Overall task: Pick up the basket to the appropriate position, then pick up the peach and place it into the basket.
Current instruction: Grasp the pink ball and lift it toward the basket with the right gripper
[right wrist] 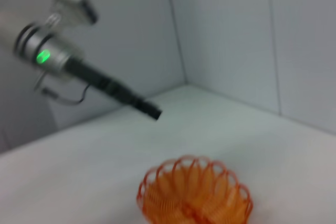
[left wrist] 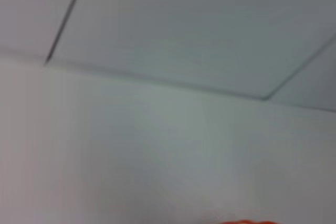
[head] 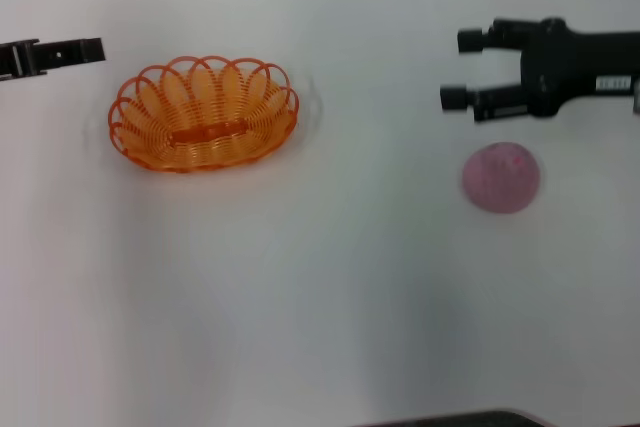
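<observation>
My empty right gripper is reaching level past the peach toward the basket (head: 205,117). Next, I pull the gripper back and tip it down onto the peach (head: 501,178).
The orange wire basket (head: 205,115) stands upright on the white table, left of centre. It also shows in the right wrist view (right wrist: 194,195), and a sliver of its rim shows in the left wrist view (left wrist: 247,222). The pink peach (head: 500,178) lies on the table at the right, far from the basket. My right gripper (head: 460,69) is open and empty, just behind the peach and a little to its left, pointing left. My left gripper (head: 96,51) is at the far left, behind and to the left of the basket, apart from it. It also shows in the right wrist view (right wrist: 152,111).
The white table (head: 320,297) stretches between basket and peach and toward the front. White walls (right wrist: 236,35) stand behind the table. A dark edge (head: 470,419) shows at the bottom of the head view.
</observation>
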You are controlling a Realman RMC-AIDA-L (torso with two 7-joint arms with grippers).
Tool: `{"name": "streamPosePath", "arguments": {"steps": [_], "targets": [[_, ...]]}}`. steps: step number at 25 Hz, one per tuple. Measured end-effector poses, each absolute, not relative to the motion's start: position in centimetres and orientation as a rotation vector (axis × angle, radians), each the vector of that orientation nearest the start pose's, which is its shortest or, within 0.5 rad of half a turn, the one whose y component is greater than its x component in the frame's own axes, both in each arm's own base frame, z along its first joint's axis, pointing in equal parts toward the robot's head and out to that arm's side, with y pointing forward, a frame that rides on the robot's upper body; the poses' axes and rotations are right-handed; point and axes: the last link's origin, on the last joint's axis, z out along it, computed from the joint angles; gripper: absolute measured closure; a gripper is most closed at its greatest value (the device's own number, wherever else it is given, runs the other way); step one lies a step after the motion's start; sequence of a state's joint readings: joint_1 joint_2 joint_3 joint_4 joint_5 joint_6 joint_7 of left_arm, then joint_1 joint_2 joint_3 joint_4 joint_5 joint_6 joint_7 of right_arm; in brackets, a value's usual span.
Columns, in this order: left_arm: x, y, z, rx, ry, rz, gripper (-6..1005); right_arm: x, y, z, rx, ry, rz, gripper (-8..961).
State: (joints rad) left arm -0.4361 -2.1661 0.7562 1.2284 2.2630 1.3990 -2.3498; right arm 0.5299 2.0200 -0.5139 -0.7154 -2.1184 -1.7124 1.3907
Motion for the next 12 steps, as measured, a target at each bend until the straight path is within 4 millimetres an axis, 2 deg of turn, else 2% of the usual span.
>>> {"name": "streamPosePath", "arguments": {"steps": [1, 4, 6, 9, 12], "targets": [[-25.4, 34.5, 6.2, -2.298, -1.248, -0.492, 349, 27.6, 32.6, 4.8, -2.702, 0.625, 0.710, 11], [-24.2, 31.4, 6.4, -2.547, -0.822, -0.595, 306, 27.1, 33.3, 5.7, -2.627, 0.705, 0.799, 11], [-24.5, 29.8, 6.2, -2.608, -0.630, -0.634, 278, 26.6, 33.8, 6.3, -2.579, 0.763, 0.854, 11], [-26.0, 28.5, 5.7, -2.631, -0.557, -0.648, 248, 25.7, 34.7, 7.7, -2.541, 0.842, 0.887, 11], [-27.7, 27.3, 4.9, -2.678, -0.577, -0.607, 225, 24.2, 35.4, 9.3, -2.607, 0.866, 0.773, 12]]}}
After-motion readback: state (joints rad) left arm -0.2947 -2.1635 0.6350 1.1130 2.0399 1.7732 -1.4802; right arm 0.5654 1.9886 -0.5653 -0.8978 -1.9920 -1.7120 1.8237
